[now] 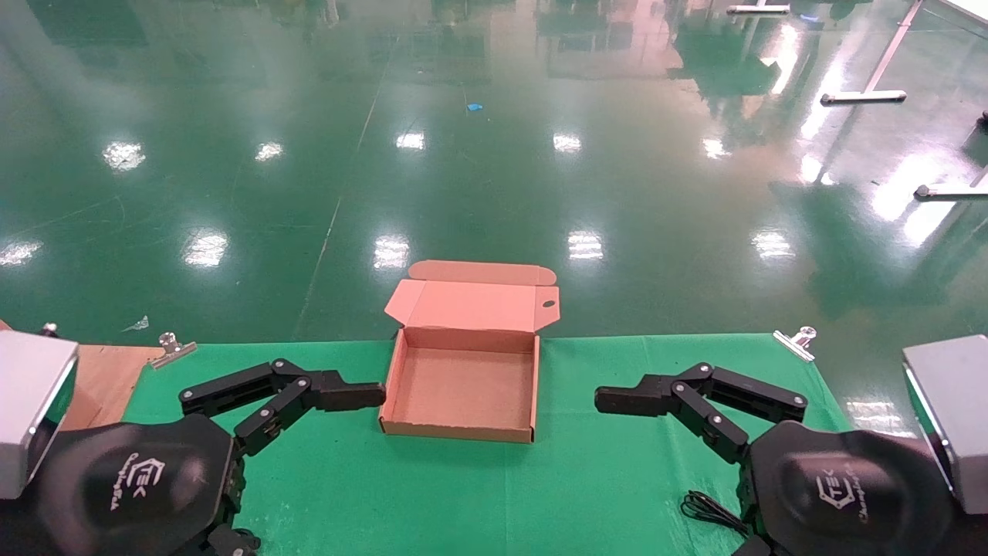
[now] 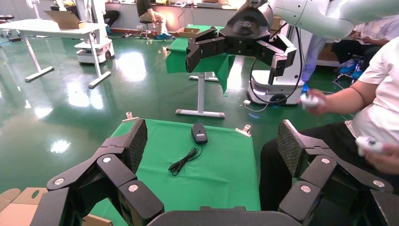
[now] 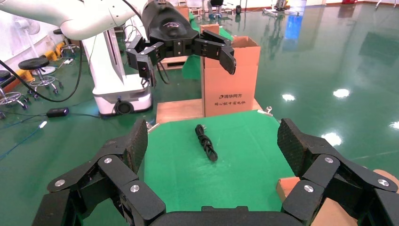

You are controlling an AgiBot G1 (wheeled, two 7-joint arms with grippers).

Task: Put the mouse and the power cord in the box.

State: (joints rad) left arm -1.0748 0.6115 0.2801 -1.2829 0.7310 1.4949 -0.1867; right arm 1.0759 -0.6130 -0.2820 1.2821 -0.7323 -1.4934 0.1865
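The thin bunched cable (image 2: 184, 161) leads into the mouse (image 2: 199, 133), so I expect the mouse to hang down below my right gripper when I lift the bunched cable.
The box (image 1: 463, 421) lies open at the middle of the green cloth, its lid folded back and its inside bare. My left gripper (image 1: 356, 395) hovers open just left of the box, and my right gripper (image 1: 619, 401) hovers open just right of it. In the left wrist view the mouse (image 2: 199, 133) rests label-up at the cloth's far end, its thin cable (image 2: 184, 161) bunched beside it, well beyond the open left gripper (image 2: 214, 143). The right wrist view shows the power cord (image 3: 205, 142) lying bundled on the cloth, far past the open right gripper (image 3: 209, 146).
A loop of thin cable (image 1: 706, 510) shows beside my right wrist. Metal clips (image 1: 795, 341) (image 1: 171, 347) pin the cloth. A tall cardboard carton (image 3: 230, 80) stands past the cord's end of the table. A seated person (image 2: 362, 117) is close to the mouse's end.
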